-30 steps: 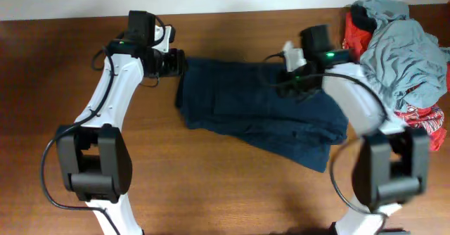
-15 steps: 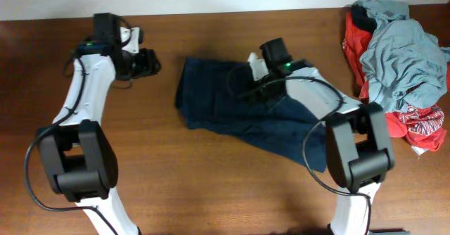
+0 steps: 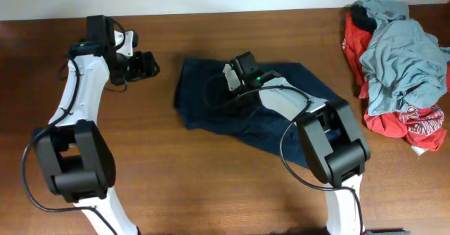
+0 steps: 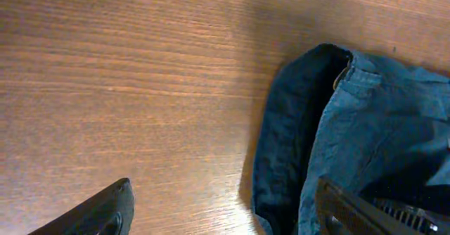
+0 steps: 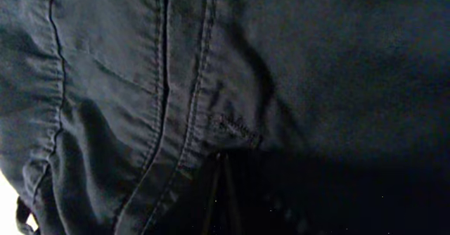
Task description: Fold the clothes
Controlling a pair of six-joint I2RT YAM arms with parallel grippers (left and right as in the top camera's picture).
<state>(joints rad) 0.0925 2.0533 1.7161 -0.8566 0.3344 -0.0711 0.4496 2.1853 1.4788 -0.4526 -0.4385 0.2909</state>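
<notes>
The garment's folded edge lies beyond my left gripper, which is open over wood (image 3: pixel 166 89). My right gripper should move out of the way, and my left gripper should take that edge (image 3: pixel 184 86).
A dark blue garment (image 3: pixel 281 119) lies crumpled in the middle of the table, its seams and hem filling the right wrist view (image 5: pixel 176 87). My right gripper (image 3: pixel 223 101) is over its left half, and its fingers (image 5: pixel 222 193) are pressed together into the dark cloth, shut on a fold. My left gripper (image 3: pixel 146 65) is open and empty over bare wood, just left of the garment. In the left wrist view its two fingers (image 4: pixel 225 210) are spread wide, with the garment's folded left edge (image 4: pixel 295 143) ahead between them.
A pile of grey, red and dark clothes (image 3: pixel 401 52) lies at the table's right end. The wooden table (image 3: pixel 176 179) shows bare at the front and left. The table's far edge meets a white wall.
My right gripper has moved left across the garment and down onto it. My left gripper has pulled back to the left, off the garment's edge.
</notes>
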